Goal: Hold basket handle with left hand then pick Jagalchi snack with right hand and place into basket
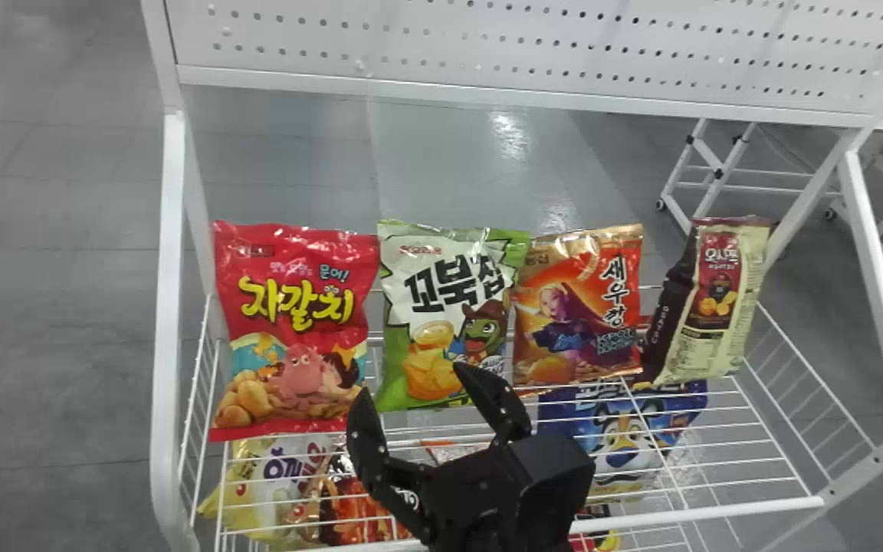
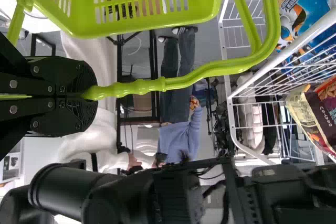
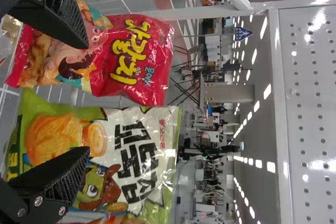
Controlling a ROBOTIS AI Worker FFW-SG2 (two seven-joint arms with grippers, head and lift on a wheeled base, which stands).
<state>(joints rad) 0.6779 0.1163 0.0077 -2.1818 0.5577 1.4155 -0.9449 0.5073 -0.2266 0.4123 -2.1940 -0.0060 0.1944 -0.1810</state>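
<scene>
The Jagalchi snack (image 1: pixel 291 331) will come away by itself when I lift it, and the green-and-white bag will stay standing, because a gap (image 1: pixel 374 354) shows beside that bag.
In the head view my right gripper (image 1: pixel 413 383) stands open in front of the lower part of the green-and-white bag, just right of the red Jagalchi snack (image 1: pixel 296 330). That snack leans upright at the left end of the shelf row. From the right wrist, my right gripper (image 3: pixel 85 98) has its fingers spread, with nothing between them; the Jagalchi snack (image 3: pixel 131 59) lies beyond one finger, which covers part of it. In the left wrist view my left gripper (image 2: pixel 86 95) is shut on the handle (image 2: pixel 194 78) of the green basket (image 2: pixel 142 22).
To the right of the Jagalchi snack stand the green-and-white bag (image 1: pixel 449 307), an orange bag (image 1: pixel 579 314) and a cream-and-brown bag (image 1: pixel 717 299). A white wire shelf (image 1: pixel 763 504) holds them, with more snacks on a lower level. Its white side post (image 1: pixel 169 307) rises at the left.
</scene>
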